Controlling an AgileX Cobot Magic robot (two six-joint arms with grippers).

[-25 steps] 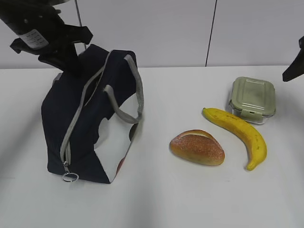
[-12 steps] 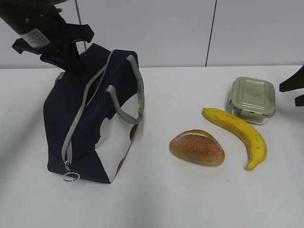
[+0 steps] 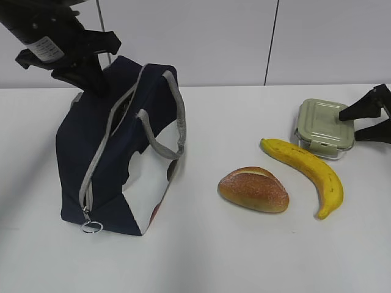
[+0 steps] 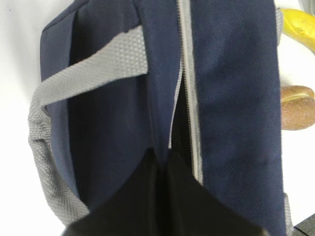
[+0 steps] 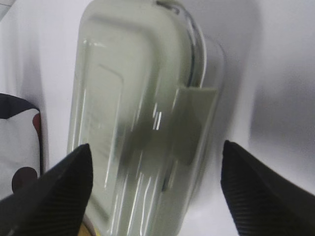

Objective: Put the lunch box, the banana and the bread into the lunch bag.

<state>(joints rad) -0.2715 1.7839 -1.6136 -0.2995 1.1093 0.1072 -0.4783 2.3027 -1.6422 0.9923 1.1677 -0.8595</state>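
The grey zipper's slit (image 3: 109, 131) goes down to the ring pull. The lunch bag (image 3: 129, 145) will therefore open wide when I push the lunch box in.
The navy lunch bag (image 3: 104, 152) stands at the left, its grey zipper partly open and the ring pull (image 3: 90, 227) at the near end. My left gripper (image 3: 91, 82) is shut on the bag's fabric edge beside the zipper slit (image 4: 160, 162). The bread (image 3: 253, 189) and banana (image 3: 305, 171) lie on the table right of the bag. Behind the banana sits the green-lidded lunch box (image 3: 325, 127). My right gripper (image 3: 351, 125) is at its right end, open wide, with the fingertips either side of the lid (image 5: 138, 98) and not touching it.
Everything rests on a white table (image 3: 214, 262) with a pale wall close behind. The bag's grey handles (image 3: 177, 116) stick up on its right side. The banana's near end lies right in front of the lunch box.
My right gripper has come in from the right edge to the lunch box and its jaws have spread wider. The left gripper and the bag have held still.
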